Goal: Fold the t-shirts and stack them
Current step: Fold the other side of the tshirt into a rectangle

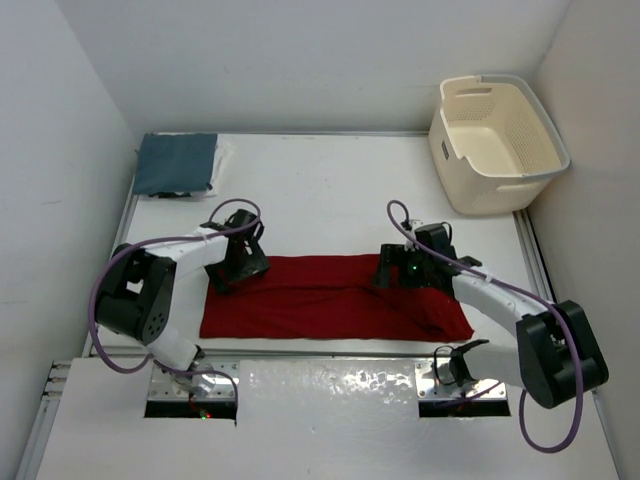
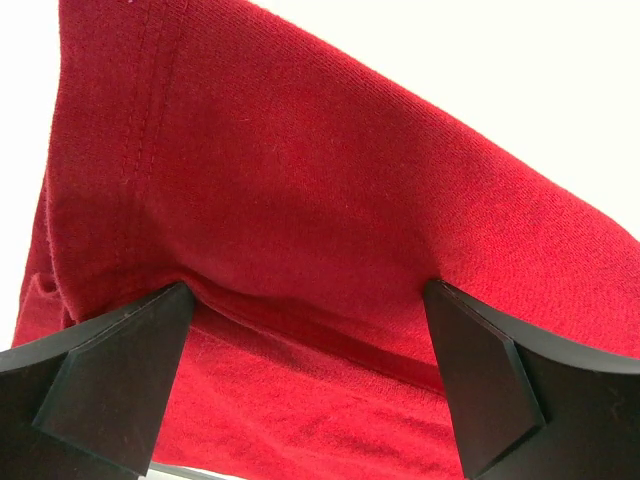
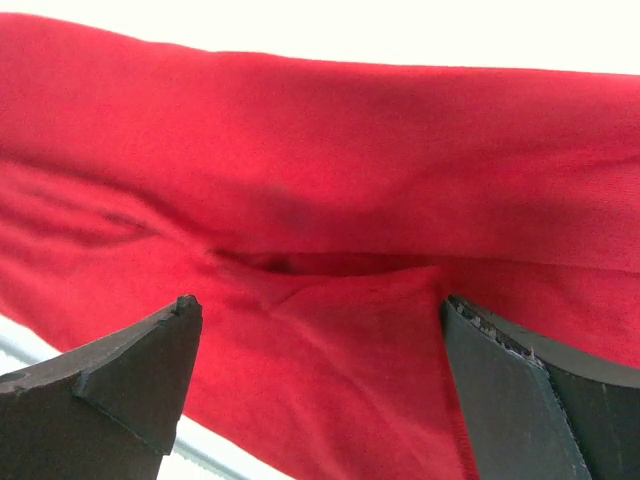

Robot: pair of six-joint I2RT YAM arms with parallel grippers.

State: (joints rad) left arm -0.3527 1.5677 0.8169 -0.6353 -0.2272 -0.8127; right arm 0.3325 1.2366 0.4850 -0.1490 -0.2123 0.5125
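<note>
I have the red t-shirt's long band (image 1: 310, 292) lying crosswise in front of me, so my right gripper should turn its collar end toward the table's far edge (image 1: 345, 145) before folding further.
A bright red t-shirt (image 1: 330, 297) lies folded lengthwise into a long band across the middle of the table. My left gripper (image 1: 232, 274) hovers over its far left corner, open, with red cloth (image 2: 300, 250) beneath the spread fingers (image 2: 110, 375). Over the far right part of the band my right gripper (image 1: 392, 279) is open too, a fold of the red shirt (image 3: 330, 300) lying under its fingers (image 3: 140, 375). A dusty blue-grey t-shirt (image 1: 176, 164) sits folded at the table's far left corner. A white t-shirt is in view under the blue-grey one.
A cream perforated laundry basket (image 1: 497, 143) stands at the far right corner of the table. White walls close in on the left, back and right. The table's metal rim (image 1: 530, 262) runs along the right side.
</note>
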